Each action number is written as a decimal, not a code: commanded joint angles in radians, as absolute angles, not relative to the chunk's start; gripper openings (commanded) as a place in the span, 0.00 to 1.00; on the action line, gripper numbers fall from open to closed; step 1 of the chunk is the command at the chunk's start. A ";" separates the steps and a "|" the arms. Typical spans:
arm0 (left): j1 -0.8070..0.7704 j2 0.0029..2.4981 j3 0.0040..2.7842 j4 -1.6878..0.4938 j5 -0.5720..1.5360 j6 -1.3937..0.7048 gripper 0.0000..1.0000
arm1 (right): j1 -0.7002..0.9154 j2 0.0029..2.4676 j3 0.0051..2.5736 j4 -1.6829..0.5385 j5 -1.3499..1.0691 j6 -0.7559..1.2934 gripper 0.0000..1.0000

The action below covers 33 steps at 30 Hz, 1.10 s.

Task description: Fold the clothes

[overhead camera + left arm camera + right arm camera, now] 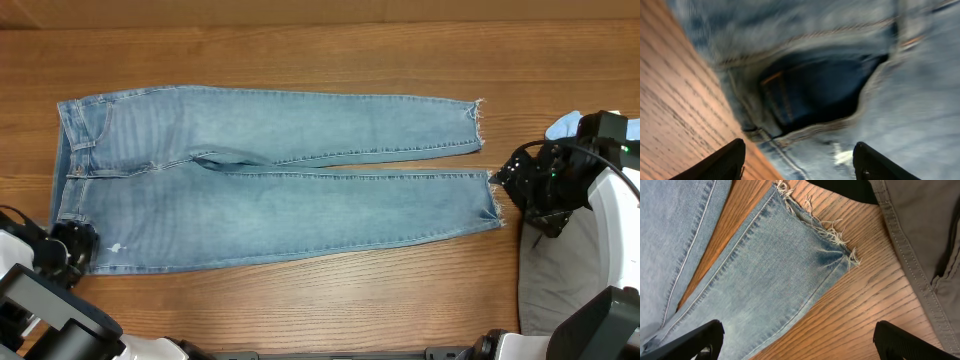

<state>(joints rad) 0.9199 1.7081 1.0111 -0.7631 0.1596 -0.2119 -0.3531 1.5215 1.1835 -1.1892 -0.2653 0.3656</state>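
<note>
The jeans' front pocket (815,92) is gaping upward, so a hidden back pocket should show up when I fold the jeans' near edge (758,136) over.
Light-blue denim jeans (280,190) lie flat on the wooden table, waistband at the left, frayed ankle hems at the right. My left gripper (78,240) is open over the near waistband corner; its wrist view shows a gaping pocket (815,90) and the jeans' edge between the fingers (799,160). My right gripper (515,185) is open just beyond the near leg's frayed hem (815,230), its fingers (800,340) straddling the leg's edge and bare wood. Grey trousers (560,280) lie at the right, also seen in the right wrist view (925,235).
A pale-blue top (563,126) peeks out behind the right arm. A black garment (840,190) shows at the top of the right wrist view. Bare wood runs along the far and near sides of the jeans.
</note>
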 commanded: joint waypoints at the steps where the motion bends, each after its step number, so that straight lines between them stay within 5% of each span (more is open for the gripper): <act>1: 0.918 1.713 0.969 -0.739 0.115 -0.244 0.72 | -0.353 1.515 1.196 -1.185 -0.270 0.362 1.00; 6: 0.918 1.713 0.928 -0.682 0.081 -0.273 0.66 | -0.353 1.515 1.196 -1.184 -0.269 0.362 1.00; 17: 0.918 1.713 0.913 -0.662 0.133 -0.284 0.04 | -0.353 1.515 1.196 -1.176 -0.214 0.366 1.00; 24: 0.918 1.699 1.012 -0.786 0.172 -0.281 0.04 | -0.356 1.515 1.172 -1.122 -0.149 0.424 1.00; 33: 0.916 1.681 1.201 -0.979 0.185 -0.269 0.04 | -0.356 1.515 0.935 -0.931 -0.209 0.528 0.73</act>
